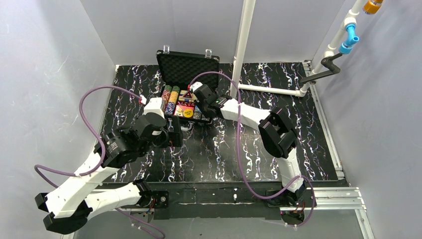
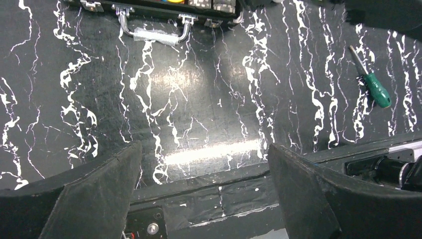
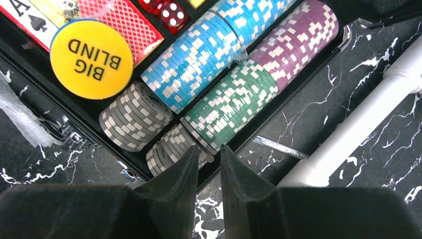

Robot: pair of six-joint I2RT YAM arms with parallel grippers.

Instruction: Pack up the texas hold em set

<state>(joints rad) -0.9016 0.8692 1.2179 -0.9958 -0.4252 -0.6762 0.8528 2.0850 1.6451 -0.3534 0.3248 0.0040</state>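
My right gripper should move back out of the way first, because it is over the chips (image 1: 198, 112) where the lid must come down. My left gripper will then swing the upright lid (image 1: 170, 66) shut.
The texas hold em set's black case (image 1: 215, 61) lies open at the back of the table, its foam lid upright. In the right wrist view it holds rows of blue (image 3: 209, 55), green (image 3: 234, 102), purple (image 3: 298, 42) and grey chips (image 3: 137, 117), a red card deck (image 3: 127, 22), red dice (image 3: 171, 14) and a yellow "BIG BLIND" disc (image 3: 92, 59). My right gripper (image 3: 212, 149) hovers over the case's right front corner beside the grey chips, its jaws a narrow gap apart with nothing between. My left gripper (image 2: 204, 149) hangs wide open and empty over the table, in front of the case handle (image 2: 154, 34).
A green-handled screwdriver (image 2: 376, 89) lies on the black marbled table to the right of the left gripper. A white pipe (image 3: 358, 129) runs along the table just right of the case, with an upright pipe (image 1: 242, 45) behind it.
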